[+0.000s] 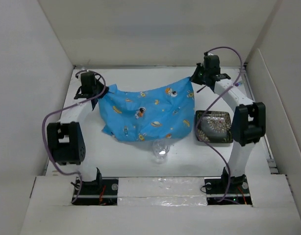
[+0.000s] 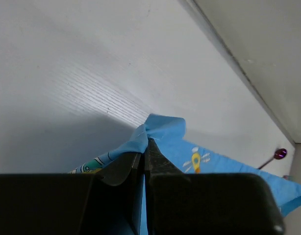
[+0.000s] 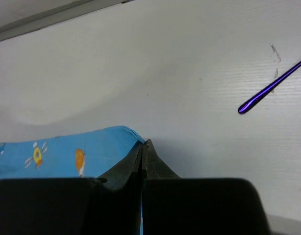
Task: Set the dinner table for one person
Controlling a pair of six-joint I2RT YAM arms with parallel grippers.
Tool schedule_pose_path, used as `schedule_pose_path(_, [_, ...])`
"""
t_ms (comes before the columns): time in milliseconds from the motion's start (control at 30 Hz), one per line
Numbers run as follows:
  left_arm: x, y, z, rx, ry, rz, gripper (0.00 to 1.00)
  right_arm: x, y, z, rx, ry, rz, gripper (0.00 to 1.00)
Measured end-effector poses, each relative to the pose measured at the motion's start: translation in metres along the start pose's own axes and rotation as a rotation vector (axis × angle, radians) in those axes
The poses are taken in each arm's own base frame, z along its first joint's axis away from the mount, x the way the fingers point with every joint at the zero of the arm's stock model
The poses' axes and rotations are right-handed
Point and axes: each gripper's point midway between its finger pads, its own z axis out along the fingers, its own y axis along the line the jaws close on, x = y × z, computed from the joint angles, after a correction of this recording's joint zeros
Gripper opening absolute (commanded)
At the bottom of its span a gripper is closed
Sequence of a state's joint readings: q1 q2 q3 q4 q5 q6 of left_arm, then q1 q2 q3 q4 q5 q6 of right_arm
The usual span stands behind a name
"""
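Note:
My right gripper should put the cloth's far corner down, since the blue cloth's near edge [image 1: 146,140] curves toward the clear glass, and make that near edge [image 1: 181,136] straight.
A blue cloth [image 1: 148,111] with space cartoon print hangs stretched between my two grippers above the white dinner table [image 1: 140,159]. My left gripper [image 1: 102,91] is shut on the cloth's far left corner [image 2: 158,128]; the jaws are pressed together on the fabric. My right gripper [image 1: 193,78] is shut on the far right corner [image 3: 126,134]. A dark patterned square plate [image 1: 214,126] lies on the table at the right, beside my right arm. A clear glass [image 1: 161,150] stands near the cloth's front edge.
A thin purple utensil handle [image 3: 270,88] lies on the table near the far right corner; its tip also shows in the left wrist view [image 2: 279,154]. White walls [image 1: 28,73] border the table on three sides.

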State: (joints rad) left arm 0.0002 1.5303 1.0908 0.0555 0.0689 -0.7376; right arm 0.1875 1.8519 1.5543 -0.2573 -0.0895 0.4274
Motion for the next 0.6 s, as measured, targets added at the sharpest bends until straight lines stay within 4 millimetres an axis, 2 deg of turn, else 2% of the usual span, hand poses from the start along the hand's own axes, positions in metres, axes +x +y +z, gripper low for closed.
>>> schedule_pose_path(67, [0.008,0.010,0.032,-0.030,0.032,0.002,0.01,0.000,-0.009,0.031,0.017,0.020,0.011,0.00])
schedule_pose_path(100, [0.011,0.014,0.047,-0.043,0.044,0.001,0.11,-0.003,-0.010,0.046,0.019,0.020,0.015,0.03])
schedule_pose_path(133, [0.012,0.018,0.058,-0.048,0.054,0.001,0.23,-0.008,-0.009,0.061,0.017,0.019,0.016,0.13])
schedule_pose_path(167, [0.014,0.021,0.069,-0.055,0.064,0.002,0.46,-0.016,-0.007,0.075,0.011,0.005,0.017,0.32])
schedule_pose_path(233, [0.015,0.027,0.085,-0.070,0.078,0.005,0.61,-0.032,-0.002,0.097,0.003,-0.023,0.018,0.41])
schedule_pose_path(267, [0.013,0.028,0.090,-0.073,0.078,0.006,0.73,-0.039,0.001,0.105,-0.006,-0.038,0.016,0.55])
schedule_pose_path(300, [0.012,0.029,0.092,-0.076,0.077,0.012,0.78,-0.045,0.003,0.110,-0.011,-0.049,0.018,0.61])
schedule_pose_path(367, [0.005,0.028,0.090,-0.079,0.066,0.021,0.81,-0.052,0.007,0.113,-0.014,-0.050,0.016,0.63])
schedule_pose_path(433, [-0.005,0.021,0.085,-0.069,0.041,0.038,0.80,-0.058,0.012,0.108,-0.021,-0.054,0.013,0.61])
schedule_pose_path(467, [-0.010,0.017,0.079,-0.063,0.030,0.050,0.76,-0.061,0.014,0.101,-0.022,-0.058,0.013,0.46])
schedule_pose_path(533, [-0.020,0.007,0.063,-0.048,0.011,0.068,0.74,-0.051,0.014,0.082,-0.014,-0.042,0.012,0.21])
schedule_pose_path(567, [-0.024,0.001,0.053,-0.031,0.000,0.076,0.72,-0.039,0.012,0.065,-0.006,-0.023,0.021,0.00])
schedule_pose_path(600, [-0.026,-0.004,0.041,-0.013,-0.008,0.082,0.70,-0.027,0.011,0.049,-0.001,-0.001,0.025,0.00])
